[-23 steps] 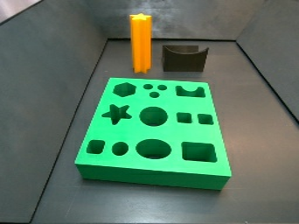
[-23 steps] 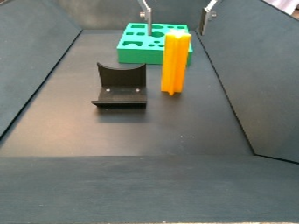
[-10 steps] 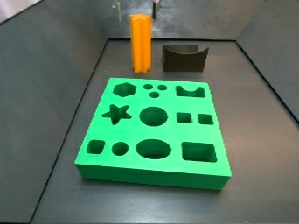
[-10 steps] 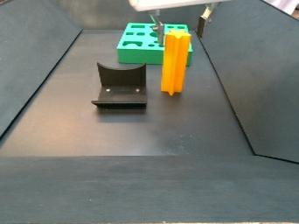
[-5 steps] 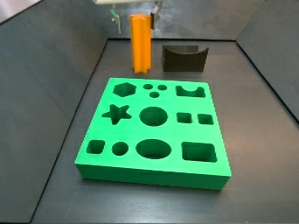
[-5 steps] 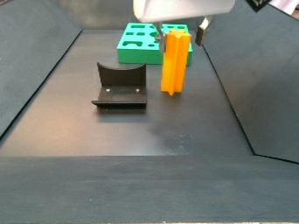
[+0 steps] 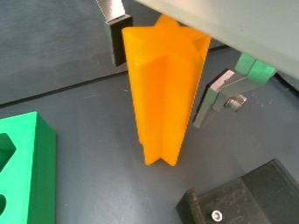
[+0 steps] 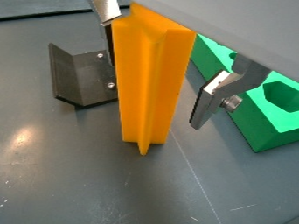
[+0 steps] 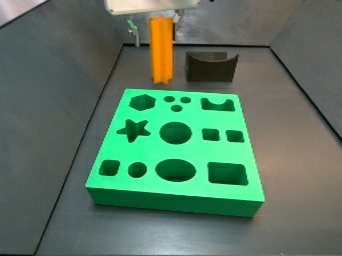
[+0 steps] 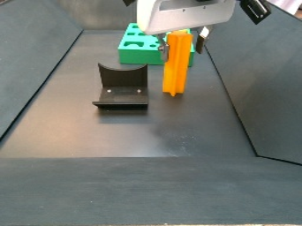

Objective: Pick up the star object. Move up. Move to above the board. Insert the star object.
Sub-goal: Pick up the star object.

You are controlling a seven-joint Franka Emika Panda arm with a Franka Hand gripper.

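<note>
My gripper is going to insert the star object (image 9: 162, 50). The star object is much taller than the green board's thick side (image 9: 174, 202), so the star object's upper part will still stick out when it is inserted.
The star object (image 9: 160, 52) is a tall orange ridged prism standing upright on the dark floor, beyond the far edge of the green board (image 9: 201, 150). My gripper (image 9: 159, 36) is open and has come down over the star's upper part, one finger on each side. In both wrist views the star (image 7: 163, 96) (image 8: 146, 83) fills the gap between the silver fingers (image 7: 216, 94) (image 8: 211, 96), with small gaps still showing. A side view shows the star (image 10: 177, 66) under the white gripper body, with the board (image 10: 139, 46) behind it.
The dark fixture (image 9: 210, 66) stands beside the star, close to the back wall; it also shows in a side view (image 10: 119, 86) and in both wrist views (image 7: 246, 201) (image 8: 76, 74). Sloping dark walls enclose the floor on both sides.
My gripper has come down from above until its open fingers straddle the top of the star. The star, board and fixture have not moved.
</note>
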